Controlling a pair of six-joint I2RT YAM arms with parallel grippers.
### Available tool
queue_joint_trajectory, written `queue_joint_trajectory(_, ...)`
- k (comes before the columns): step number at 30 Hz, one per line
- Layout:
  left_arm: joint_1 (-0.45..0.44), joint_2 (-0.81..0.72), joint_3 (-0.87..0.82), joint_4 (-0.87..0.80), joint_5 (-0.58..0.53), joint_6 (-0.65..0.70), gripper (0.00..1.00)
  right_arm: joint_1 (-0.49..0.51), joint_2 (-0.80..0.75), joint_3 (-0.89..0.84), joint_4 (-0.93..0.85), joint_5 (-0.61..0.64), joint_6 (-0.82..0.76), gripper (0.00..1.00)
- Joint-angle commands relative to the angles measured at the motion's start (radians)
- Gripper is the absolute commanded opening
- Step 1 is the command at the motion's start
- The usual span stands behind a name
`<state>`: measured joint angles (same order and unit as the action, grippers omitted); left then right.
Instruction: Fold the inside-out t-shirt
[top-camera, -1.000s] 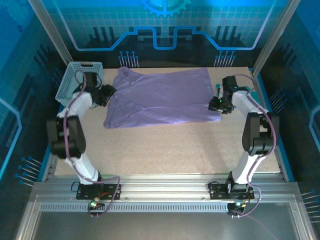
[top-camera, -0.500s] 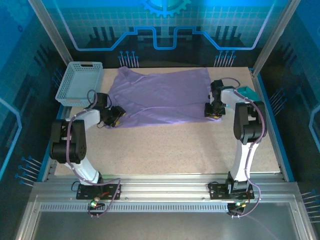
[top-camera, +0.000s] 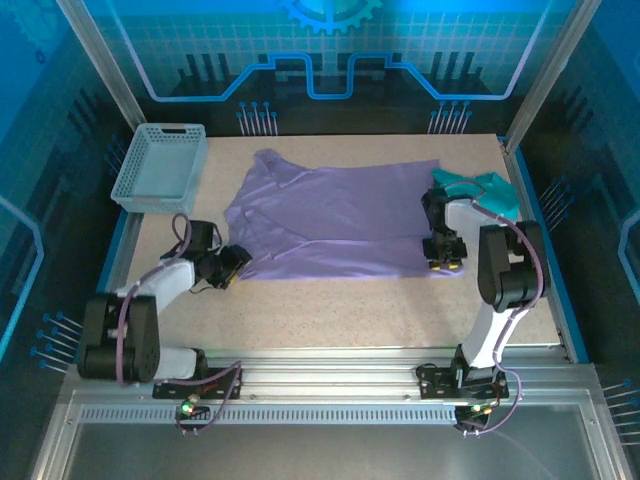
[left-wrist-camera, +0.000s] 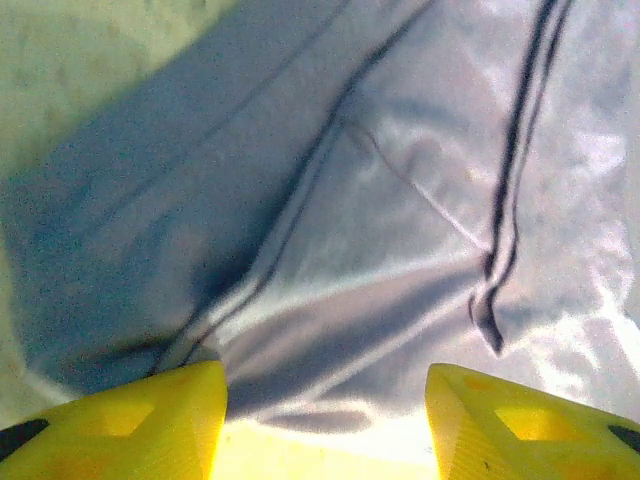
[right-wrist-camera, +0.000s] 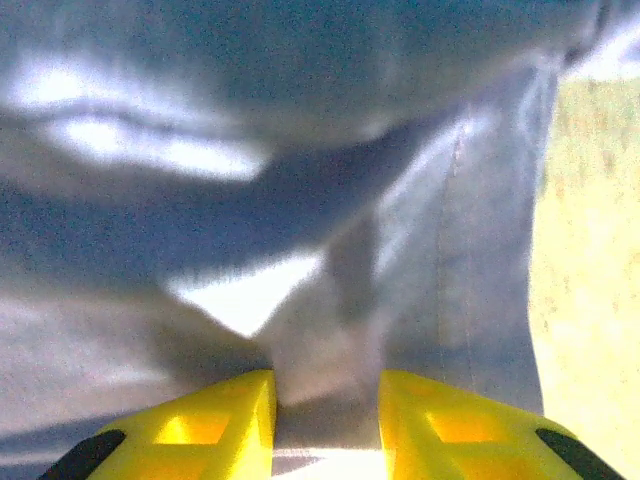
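Observation:
A fold (top-camera: 280, 226) runs at a slant across the t-shirt next to the robot's left gripper, so next the right gripper reaches across and pulls that cloth toward the t-shirt's middle (top-camera: 325, 208) before folding.
The inside-out t-shirt (top-camera: 335, 215), lavender-purple, lies spread across the back middle of the table with long creases (left-wrist-camera: 330, 200). My left gripper (top-camera: 232, 262) is low at the shirt's near-left corner. Its yellow fingers (left-wrist-camera: 150, 420) stand wide apart, open, with the fabric's edge lying loose between them (left-wrist-camera: 325, 385). At the near-right corner, my right gripper (top-camera: 443, 262) has its fingers (right-wrist-camera: 210, 420) a little apart, open around a raised fold of the shirt's cloth (right-wrist-camera: 325, 395). A hem seam (right-wrist-camera: 455, 200) runs beside a fold there.
A pale blue basket (top-camera: 160, 168) stands at the back left corner. A teal-green garment (top-camera: 480, 188) lies bunched at the right edge, just behind the right arm. Bare speckled tabletop (top-camera: 330, 310) stretches between the shirt and the arm bases.
Both grippers came toward the near edge, and the shirt shifted nearer and to the right with them, uncovering the teal garment. The right fingers then opened, letting go of the cloth.

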<state>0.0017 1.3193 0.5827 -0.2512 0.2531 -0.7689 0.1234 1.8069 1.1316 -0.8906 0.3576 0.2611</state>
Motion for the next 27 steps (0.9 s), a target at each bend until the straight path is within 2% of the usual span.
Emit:
queue_joint_trajectory(1,-0.008,-0.131,-0.002,-0.089,0.014,-0.029,0.56,0.112,-0.165,-0.014,0.006,0.104,0.029,0.34)
queue_joint_trajectory(3,-0.006,-0.165,0.029,-0.096,0.011,-0.024,0.56,0.212,-0.275,-0.026,0.146,0.003,-0.058,0.39)
queue_joint_trajectory(6,-0.006,-0.111,0.056,-0.031,0.05,-0.04,0.55,0.378,-0.323,-0.035,0.408,-0.26,-0.227,0.46)
queue_joint_trajectory(9,-0.004,0.0,0.081,0.036,0.095,-0.054,0.51,0.54,-0.211,0.052,0.519,-0.29,-0.367,0.51)
queue_joint_trajectory(12,0.016,0.084,0.085,0.088,0.095,-0.06,0.46,0.631,-0.046,0.204,0.531,-0.325,-0.466,0.53)
queue_joint_trajectory(18,0.065,0.168,0.04,0.151,0.115,-0.055,0.37,0.743,0.255,0.458,0.49,-0.36,-0.585,0.55)
queue_joint_trajectory(24,0.067,0.169,-0.012,0.183,0.123,-0.059,0.36,0.762,0.44,0.627,0.428,-0.355,-0.608,0.56)
queue_joint_trajectory(27,0.07,0.171,-0.028,0.195,0.122,-0.058,0.36,0.759,0.496,0.693,0.389,-0.331,-0.613,0.53)
